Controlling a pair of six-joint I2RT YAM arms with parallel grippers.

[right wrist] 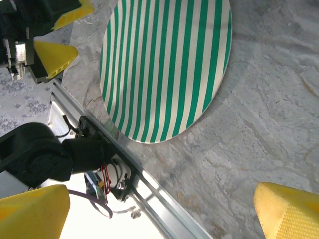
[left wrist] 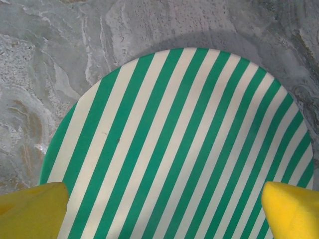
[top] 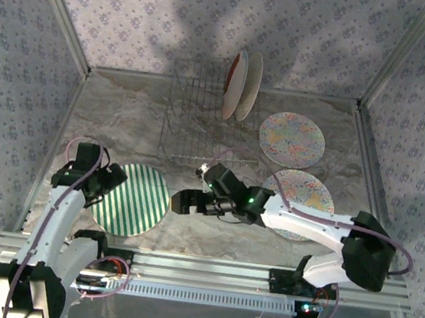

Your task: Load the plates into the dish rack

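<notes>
The open fingers of my right gripper face the striped plate's free edge (top: 165, 202) across clear table (right wrist: 199, 159), so I should keep moving in until they reach around that edge, then close.
The green-white striped plate (top: 130, 199) lies flat at the near left of the table. My left gripper (top: 109, 181) hangs open over the plate's left edge. In the left wrist view the plate (left wrist: 174, 144) spans the gap of the left gripper (left wrist: 162, 219), between the yellow fingertips (left wrist: 31, 209). My right gripper (top: 177, 200) is open just right of the plate, over bare table. The right wrist view shows the plate (right wrist: 167, 64) ahead of the right gripper (right wrist: 162, 214). Two plates (top: 242, 84) stand on edge in the dish rack (top: 194, 117). Two mosaic plates (top: 292, 139) (top: 309, 189) lie flat at the right.
The nearer mosaic plate is partly covered by my right arm (top: 299, 217). An aluminium frame rail (top: 206, 266) runs along the near edge, seen close below the right gripper as the rail (right wrist: 149, 177). Patterned walls enclose the table on three sides.
</notes>
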